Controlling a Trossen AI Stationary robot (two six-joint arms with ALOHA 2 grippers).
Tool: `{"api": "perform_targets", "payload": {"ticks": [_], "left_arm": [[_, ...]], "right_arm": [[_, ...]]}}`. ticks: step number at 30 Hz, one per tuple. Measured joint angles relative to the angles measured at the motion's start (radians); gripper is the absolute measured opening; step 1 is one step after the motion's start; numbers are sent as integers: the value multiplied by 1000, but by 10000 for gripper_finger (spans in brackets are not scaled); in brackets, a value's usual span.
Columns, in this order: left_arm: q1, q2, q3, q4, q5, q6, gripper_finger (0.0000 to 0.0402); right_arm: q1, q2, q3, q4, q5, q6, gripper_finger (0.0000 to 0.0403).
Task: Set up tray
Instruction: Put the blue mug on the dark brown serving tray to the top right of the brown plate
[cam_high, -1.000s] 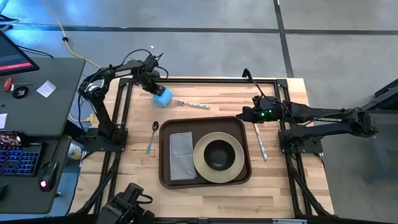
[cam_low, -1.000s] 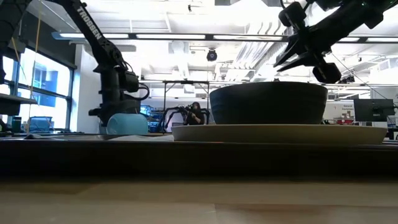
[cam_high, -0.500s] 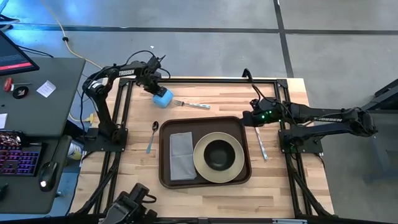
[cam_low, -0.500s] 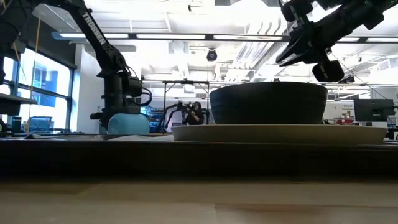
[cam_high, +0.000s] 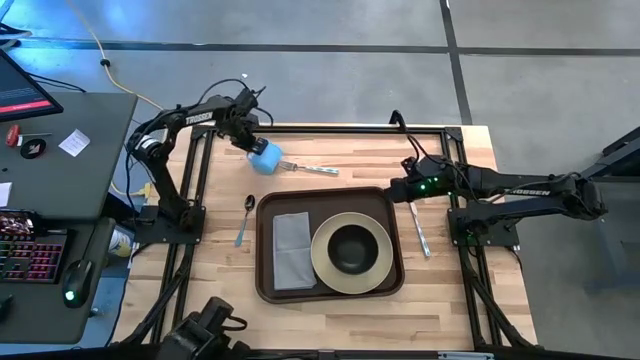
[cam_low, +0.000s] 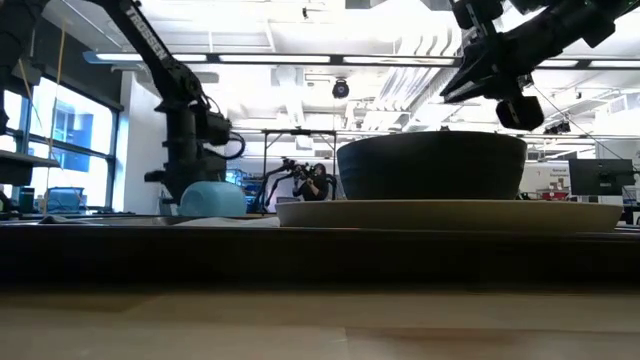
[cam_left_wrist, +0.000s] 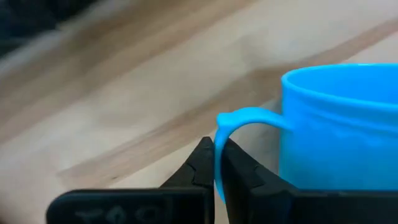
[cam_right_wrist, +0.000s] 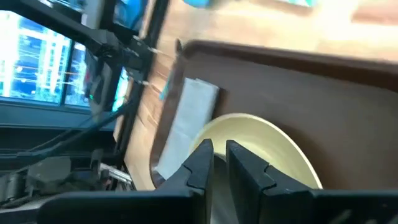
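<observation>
I can see the blue cup's handle (cam_left_wrist: 252, 114) in my left gripper and the cup's rim (cam_left_wrist: 336, 96) free, so I should now move my right gripper toward the cup's rim and open it to straddle that rim.
The dark brown tray (cam_high: 330, 290) lies mid-table and carries a grey napkin (cam_high: 291, 250) and a beige plate (cam_high: 322, 262) with a dark bowl (cam_high: 350, 247) on it. My left gripper (cam_high: 252, 140) is at the table's far left, shut on a blue cup (cam_high: 266, 156), which the left wrist view shows as the cup (cam_left_wrist: 339, 124). My right gripper (cam_high: 393, 190) hovers over the tray's far right corner. In the right wrist view its fingers (cam_right_wrist: 217, 158) stand a narrow gap apart and hold nothing. The low view shows the right gripper (cam_low: 465, 85) above the bowl (cam_low: 430, 165). My left gripper pinches the cup's thin loop handle (cam_left_wrist: 219, 155) between its two fingers, which lie across the loop. The cup is tipped on its side past the fingertips. Whether its base rests on the table, I cannot tell.
A fork (cam_high: 312, 168) lies on the wood just right of the cup. A spoon (cam_high: 245, 218) lies left of the tray and a knife (cam_high: 419, 230) right of it. Black frame rails run along the table's far edge and both sides.
My left gripper has just shut on the handle of the blue cup, nudging the cup slightly toward the table's right.
</observation>
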Motion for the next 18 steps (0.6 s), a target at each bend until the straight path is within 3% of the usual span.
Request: {"api": "perform_targets", "payload": {"ticks": [4, 10, 18], "left_arm": [[1, -75, 49, -34, 52, -1, 43], [-19, -204, 101, -15, 232, 25, 43], [-135, -319, 134, 73, 390, 69, 43]], "right_arm": [[0, 0, 0, 96, 32, -51, 32], [-9, 0, 9, 300, 61, -225, 30], [-98, 82, 224, 220, 67, -436, 30]]}}
